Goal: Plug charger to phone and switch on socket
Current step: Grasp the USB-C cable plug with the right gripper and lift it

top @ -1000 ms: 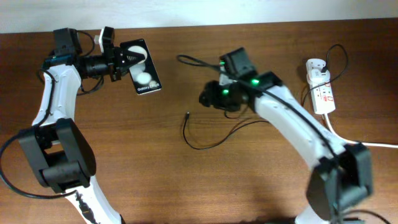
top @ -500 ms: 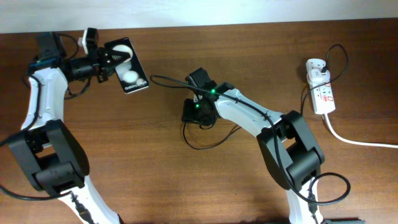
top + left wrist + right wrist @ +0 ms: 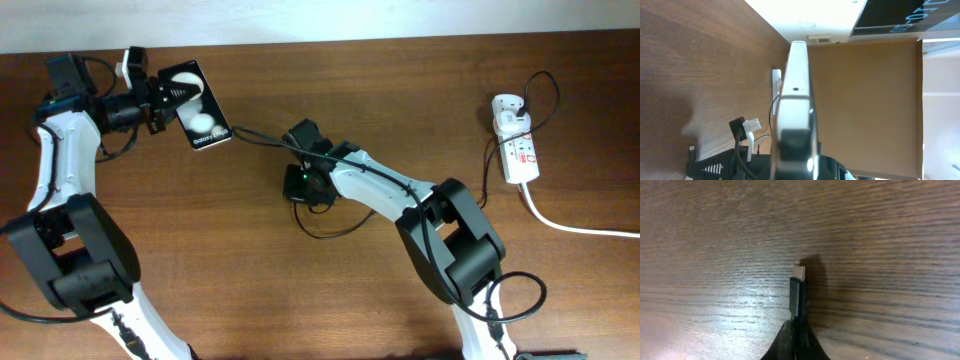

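Observation:
The robot's right gripper should raise the plug and turn it to face the phone's lettered edge (image 3: pixel 212 142), because the plug's metal tip (image 3: pixel 799 272) is pointing down close above the wood.
My left gripper (image 3: pixel 172 101) is shut on the phone (image 3: pixel 205 126), a black slab with two white circles, held at the far left of the table. In the left wrist view the phone (image 3: pixel 796 85) stands edge-on above that gripper (image 3: pixel 795 152). The charger's thin black cable (image 3: pixel 325 235) loops across the middle of the table to the white adapter (image 3: pixel 508 108) in the socket (image 3: pixel 519 152) at the far right. My right gripper (image 3: pixel 300 188) is down at the table's middle. In the right wrist view it (image 3: pixel 797 337) is shut on the charger's plug (image 3: pixel 797 295), whose metal tip (image 3: pixel 799 272) points away just over the wood.
A thick white cord (image 3: pixel 572 228) runs from the socket off the right edge. The right arm (image 3: pixel 380 185) lies across the middle of the wooden table (image 3: pixel 250 290). A pale wall borders the far edge.
My right gripper has moved left onto the cable's plug end and shut on it. My left arm has drawn the phone a little further left.

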You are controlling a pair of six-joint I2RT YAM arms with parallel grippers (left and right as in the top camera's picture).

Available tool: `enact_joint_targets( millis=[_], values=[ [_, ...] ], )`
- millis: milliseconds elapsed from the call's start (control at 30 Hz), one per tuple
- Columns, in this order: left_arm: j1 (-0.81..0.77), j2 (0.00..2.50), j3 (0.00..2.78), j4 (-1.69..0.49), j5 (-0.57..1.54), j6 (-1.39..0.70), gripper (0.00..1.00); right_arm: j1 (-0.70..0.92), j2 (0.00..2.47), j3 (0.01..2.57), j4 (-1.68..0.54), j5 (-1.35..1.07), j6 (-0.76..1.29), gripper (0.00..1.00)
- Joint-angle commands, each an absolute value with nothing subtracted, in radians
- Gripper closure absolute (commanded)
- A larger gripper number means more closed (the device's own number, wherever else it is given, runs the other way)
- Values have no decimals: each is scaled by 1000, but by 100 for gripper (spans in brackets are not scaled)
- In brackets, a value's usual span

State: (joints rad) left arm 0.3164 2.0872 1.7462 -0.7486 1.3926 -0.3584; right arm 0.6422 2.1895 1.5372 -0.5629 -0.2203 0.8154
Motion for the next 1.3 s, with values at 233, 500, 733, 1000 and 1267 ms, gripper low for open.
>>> enact_joint_targets(
  millis=[233, 500, 733, 1000, 1267],
  values=[
    [257, 2080, 1755, -755, 1424, -341, 100, 525, 2177, 1538, -547, -613, 307, 96],
    [155, 2080, 1755, -754, 1417, -342, 100, 380, 1879, 1538, -748, -773, 78, 96],
    [87, 2080, 1755, -755, 1418, -342, 100, 303, 1521, 1537, -822, -820, 86, 96],
    [13, 2079, 1755, -745, 1503, -261, 100, 208, 1320, 1494, -957, -826, 85, 96],
    [-72, 2079, 1755, -636, 1574, -231, 100, 220, 1176, 1059, -599, -817, 352, 96]
  ],
)
